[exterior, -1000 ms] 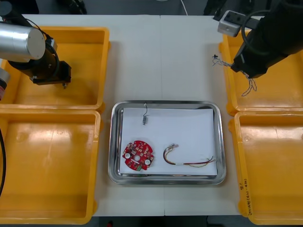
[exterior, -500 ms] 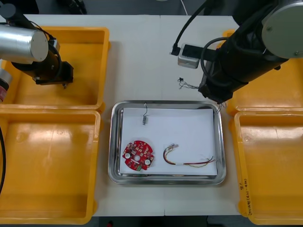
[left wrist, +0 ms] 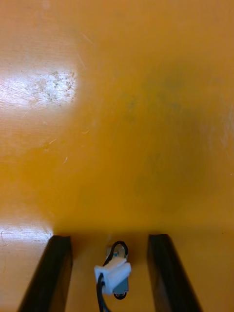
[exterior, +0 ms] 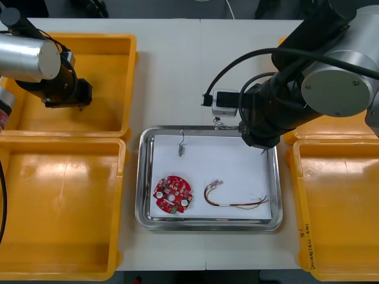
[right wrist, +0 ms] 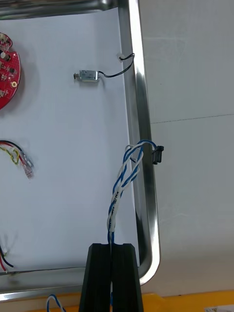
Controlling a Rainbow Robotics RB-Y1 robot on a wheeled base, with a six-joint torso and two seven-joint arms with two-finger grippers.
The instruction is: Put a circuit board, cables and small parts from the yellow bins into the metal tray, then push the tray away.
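Observation:
A black wire (left wrist: 120, 243) runs in a loop from the small metal part (left wrist: 122, 287) towards a white plug. The plug will follow when I lift the metal part.
My right gripper (right wrist: 112, 258) is shut on a twisted blue and white cable (right wrist: 122, 187). It hangs over the far right corner of the metal tray (exterior: 208, 223). The cable's black plug (right wrist: 157, 154) lies just outside the tray rim (right wrist: 141, 146). From the front, the right gripper (exterior: 263, 150) is mostly under its arm, with the cable (exterior: 221, 124) beside it. On the tray's white inside lie a red circuit board (exterior: 172, 194), a red and yellow cable (exterior: 234, 200) and a small metal part (exterior: 181, 149). My left gripper (left wrist: 113, 273) is open low in the far left bin (exterior: 112, 121), a small metal part (left wrist: 116, 275) between its fingers.
Yellow bins stand at both sides: near left (exterior: 59, 260), near right (exterior: 337, 260) and far right (exterior: 355, 127). Bare table (exterior: 201, 71) lies beyond the tray.
My right arm has swung from the far right bin to the tray's far right corner, carrying the blue and white cable. The left arm has barely moved.

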